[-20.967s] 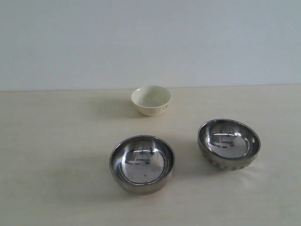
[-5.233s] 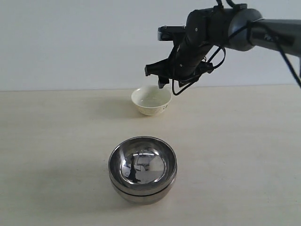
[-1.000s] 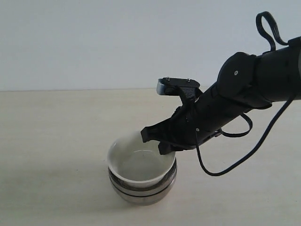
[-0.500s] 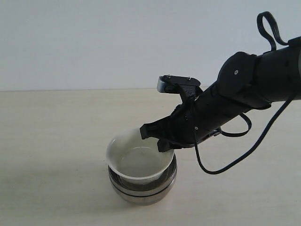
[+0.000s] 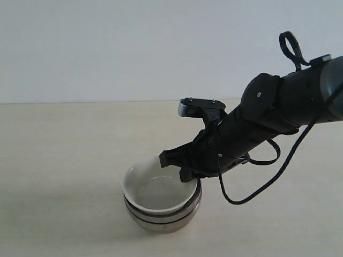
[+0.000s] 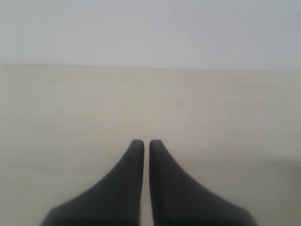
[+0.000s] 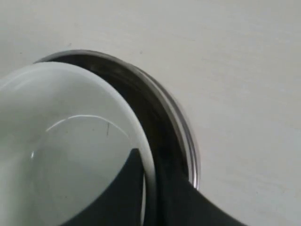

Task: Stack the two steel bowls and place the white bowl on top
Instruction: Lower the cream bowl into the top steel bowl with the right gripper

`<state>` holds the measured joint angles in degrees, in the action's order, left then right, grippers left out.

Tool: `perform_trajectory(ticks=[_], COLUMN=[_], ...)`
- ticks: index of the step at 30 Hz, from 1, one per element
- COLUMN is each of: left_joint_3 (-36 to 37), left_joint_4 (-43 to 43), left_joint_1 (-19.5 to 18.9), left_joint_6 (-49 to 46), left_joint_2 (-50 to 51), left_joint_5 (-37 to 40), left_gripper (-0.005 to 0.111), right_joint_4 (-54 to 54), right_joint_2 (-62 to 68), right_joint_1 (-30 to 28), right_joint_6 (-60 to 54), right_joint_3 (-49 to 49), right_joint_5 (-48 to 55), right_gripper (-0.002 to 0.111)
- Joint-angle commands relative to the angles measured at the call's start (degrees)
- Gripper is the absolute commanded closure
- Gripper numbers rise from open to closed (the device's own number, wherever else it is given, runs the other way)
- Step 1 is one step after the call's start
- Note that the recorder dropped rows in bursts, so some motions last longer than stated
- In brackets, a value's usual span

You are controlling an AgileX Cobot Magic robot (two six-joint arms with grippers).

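The white bowl is tilted with its rim over the steel bowl's edge, so the robot's right gripper should open, go up, and close only after the white bowl has settled level.
The two steel bowls sit nested as one stack on the table, low in the exterior view. The white bowl rests inside the upper steel bowl, slightly tilted. My right gripper is shut on the white bowl's right rim, one finger inside and one outside. In the right wrist view the white bowl sits off to the left inside the steel bowls' rim, leaving a dark gap, and my right gripper pinches the white wall. My left gripper is shut on nothing above bare table and does not appear in the exterior view.
The pale wooden table stretches around the stack to a plain light wall behind. The black right arm with its looping cable reaches in from the right, above the table.
The right gripper has brought the white bowl from the back of the table into the steel stack. The arm has moved a good way with it. The grip stays shut.
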<state>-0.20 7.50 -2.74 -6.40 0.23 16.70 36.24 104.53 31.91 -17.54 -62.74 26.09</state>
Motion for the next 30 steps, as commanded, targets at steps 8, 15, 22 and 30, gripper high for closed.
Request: perform_trajectory(ticks=[8,15,22,30], left_joint_3=[0.2,0.2,0.2,0.2], left_joint_4=[0.4,0.4,0.4,0.4], left_joint_1=[-0.1,-0.1,-0.1,-0.1], left_joint_6=[0.5,0.5,0.5,0.5], left_joint_2=[-0.2,-0.2,-0.2,-0.2], left_joint_5=[-0.4,-0.4,-0.4,-0.4], left_gripper=[0.103,0.103,0.103,0.103], right_joint_4=[0.9,1.2,2.4,2.4], right_joint_2=[1.2,1.4,1.4,1.3], right_joint_1=[0.1,0.1,0.1,0.1], right_joint_6=[-0.6,-0.6,-1.0,-2.1], right_joint_3=[0.1,0.1,0.1,0.1], right_joint_5=[-1.4,-1.6,-0.8,1.0], right_gripper=[0.108,0.108,0.104,0.058])
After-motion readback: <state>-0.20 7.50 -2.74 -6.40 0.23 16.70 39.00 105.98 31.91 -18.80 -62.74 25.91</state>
